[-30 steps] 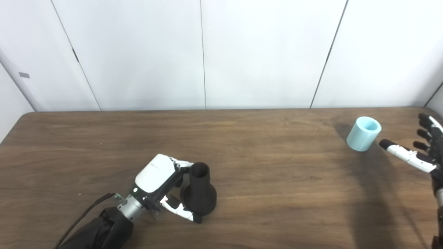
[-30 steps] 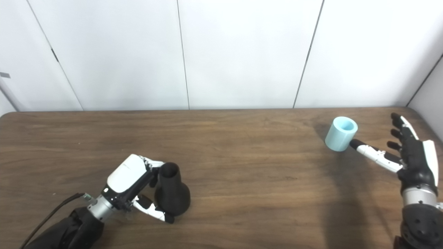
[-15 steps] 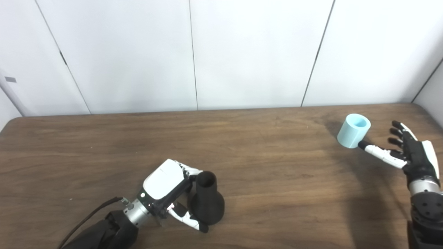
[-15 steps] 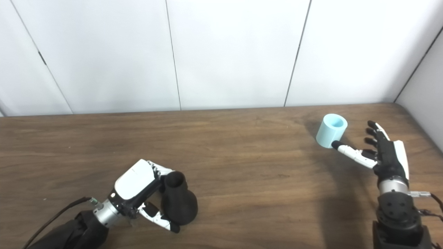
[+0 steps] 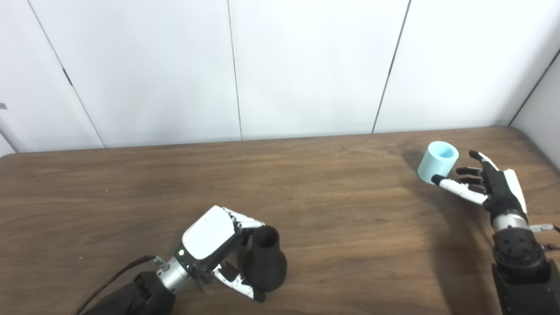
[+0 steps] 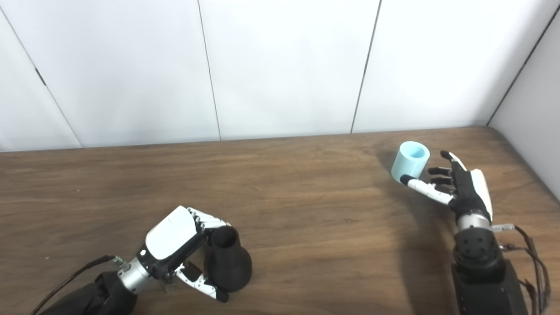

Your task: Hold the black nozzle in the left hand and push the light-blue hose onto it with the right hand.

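Observation:
The nozzle's narrow neck spreads out into a wide base (image 5: 266, 253). The hose (image 5: 437, 162) will go over the nozzle's neck and stop where it widens when I push the hose.
The black nozzle (image 5: 264, 267) stands upright on the wooden table (image 5: 332, 197) near the front left, wide base down and mouth up. My left hand (image 5: 213, 235) is wrapped on it: fingers curl around the narrow neck and the thumb lies along the base. The light-blue hose (image 5: 437, 161), a short thick tube, stands on end at the far right with its opening up. My right hand (image 5: 493, 190) is open just right of it, thumb tip at the hose's near lower side, fingers spread beside it and not closed around it.
White wall panels (image 5: 306, 65) rise right behind the table's far edge, and a side wall (image 6: 533, 109) closes in at the right. The table's right edge lies close to the right hand. A black cable (image 5: 113, 280) trails from the left forearm.
The camera has panned right. My right hand has moved in toward the hose until its thumb reaches the tube's base. The left hand keeps its hold on the nozzle.

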You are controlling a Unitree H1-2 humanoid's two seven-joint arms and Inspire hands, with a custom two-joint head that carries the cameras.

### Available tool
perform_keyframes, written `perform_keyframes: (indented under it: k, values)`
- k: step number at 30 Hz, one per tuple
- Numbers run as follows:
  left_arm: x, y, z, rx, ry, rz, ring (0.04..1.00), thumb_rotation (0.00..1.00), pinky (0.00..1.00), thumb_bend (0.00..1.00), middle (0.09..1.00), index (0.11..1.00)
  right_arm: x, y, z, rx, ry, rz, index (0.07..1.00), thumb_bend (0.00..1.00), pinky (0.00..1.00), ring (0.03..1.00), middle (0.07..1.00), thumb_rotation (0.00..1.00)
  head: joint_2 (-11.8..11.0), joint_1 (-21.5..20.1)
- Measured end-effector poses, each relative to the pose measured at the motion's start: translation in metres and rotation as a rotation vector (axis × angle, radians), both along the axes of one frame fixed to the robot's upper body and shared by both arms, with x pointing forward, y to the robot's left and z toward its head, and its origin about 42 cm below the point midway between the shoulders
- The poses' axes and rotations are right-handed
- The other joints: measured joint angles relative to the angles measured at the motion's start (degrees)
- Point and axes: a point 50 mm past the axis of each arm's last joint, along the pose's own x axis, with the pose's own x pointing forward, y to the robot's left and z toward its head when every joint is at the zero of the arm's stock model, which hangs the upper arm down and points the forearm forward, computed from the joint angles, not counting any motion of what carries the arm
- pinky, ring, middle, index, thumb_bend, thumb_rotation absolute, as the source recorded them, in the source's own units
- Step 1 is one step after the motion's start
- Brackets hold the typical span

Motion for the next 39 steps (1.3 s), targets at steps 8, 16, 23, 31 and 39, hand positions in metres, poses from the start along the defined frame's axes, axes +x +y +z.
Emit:
perform_keyframes:
  k: [8,16,23,31,39]
  values:
    - [-0.003,-0.002,0.0,0.002,-0.004,-0.01,0.39,0.0,0.3,0.52,0.485,0.482,0.016,-0.007,-0.005,0.032,-0.019,0.001,0.901,0.95,0.69,0.821,0.875,0.38,0.1,-0.6]
    - [-0.004,-0.001,-0.001,0.012,0.001,-0.019,0.378,0.0,0.29,0.52,0.485,0.482,0.028,-0.008,-0.006,0.101,-0.038,-0.016,0.951,0.95,0.63,0.81,0.863,0.27,-0.1,-1.0]
    - [-0.005,-0.001,0.0,0.014,0.0,-0.023,0.373,0.0,0.28,0.52,0.484,0.483,0.037,-0.001,-0.006,0.021,-0.012,0.007,0.908,0.97,0.59,0.756,0.813,0.34,-0.2,-1.1]
    - [-0.006,-0.002,-0.001,0.017,0.009,-0.028,0.396,0.0,0.31,0.52,0.485,0.482,0.042,0.009,-0.003,-0.033,0.002,0.025,0.86,1.0,0.42,0.602,0.642,0.34,-0.4,-1.1]
    - [-0.006,-0.003,-0.001,0.018,0.014,-0.03,0.375,0.0,0.29,0.52,0.484,0.483,0.047,0.016,-0.001,-0.013,-0.009,0.053,0.818,0.97,0.51,0.651,0.73,0.26,-0.4,-1.1]
